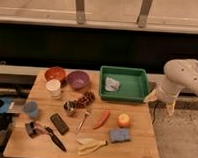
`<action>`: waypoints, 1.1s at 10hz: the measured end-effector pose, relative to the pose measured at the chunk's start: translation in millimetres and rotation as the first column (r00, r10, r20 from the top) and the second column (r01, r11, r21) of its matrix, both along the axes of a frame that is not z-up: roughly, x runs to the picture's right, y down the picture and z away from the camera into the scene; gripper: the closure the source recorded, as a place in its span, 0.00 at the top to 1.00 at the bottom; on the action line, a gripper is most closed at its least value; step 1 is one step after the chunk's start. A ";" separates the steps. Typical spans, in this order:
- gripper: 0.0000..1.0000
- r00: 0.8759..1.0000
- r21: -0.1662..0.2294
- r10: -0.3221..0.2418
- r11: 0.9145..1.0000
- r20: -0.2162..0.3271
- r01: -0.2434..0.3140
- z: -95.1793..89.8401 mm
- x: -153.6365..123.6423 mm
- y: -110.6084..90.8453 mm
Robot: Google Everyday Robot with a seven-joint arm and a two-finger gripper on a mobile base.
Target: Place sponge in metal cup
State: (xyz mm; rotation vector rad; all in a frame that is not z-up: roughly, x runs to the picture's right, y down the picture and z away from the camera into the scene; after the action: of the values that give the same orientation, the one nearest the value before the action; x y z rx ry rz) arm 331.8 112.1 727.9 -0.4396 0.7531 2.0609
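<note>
I expect the sponge [119, 135] to keep sticking out above the cup's rim when I lower it there, because it looks wider than the metal cup's opening [70, 105].
The sponge [119, 135], a small blue-grey block, lies flat near the table's front right, just below an orange fruit [123, 119]. The metal cup [69, 108], small and shiny, stands upright left of the table's middle, next to a bunch of dark grapes [85, 99]. My gripper [161, 103] hangs off the table's right edge, beside the green tray, its pale fingers [170, 108] spread open and pointing down with nothing between them. It is well away from both the sponge and the cup.
A green tray [136, 91] holding a white object stands at the back right. Orange bowl [55, 73], purple bowl [78, 80], white cup [54, 88] and blue cup [31, 109] stand at the left. A black remote [59, 123], red chili [102, 119] and banana [89, 144] lie near the front.
</note>
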 end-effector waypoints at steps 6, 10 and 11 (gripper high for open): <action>0.80 1.000 0.009 -0.011 1.000 0.000 0.011 -3.0 -0.3 1.5; 0.80 1.000 0.024 -0.019 1.000 -0.001 0.019 -4.7 -1.1 0.2; 0.80 1.000 0.023 -0.018 1.000 -0.001 0.018 -4.7 -1.0 1.1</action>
State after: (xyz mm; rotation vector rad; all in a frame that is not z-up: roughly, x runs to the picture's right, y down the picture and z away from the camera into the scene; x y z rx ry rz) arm 330.8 113.1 723.2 -0.4179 0.7309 2.0508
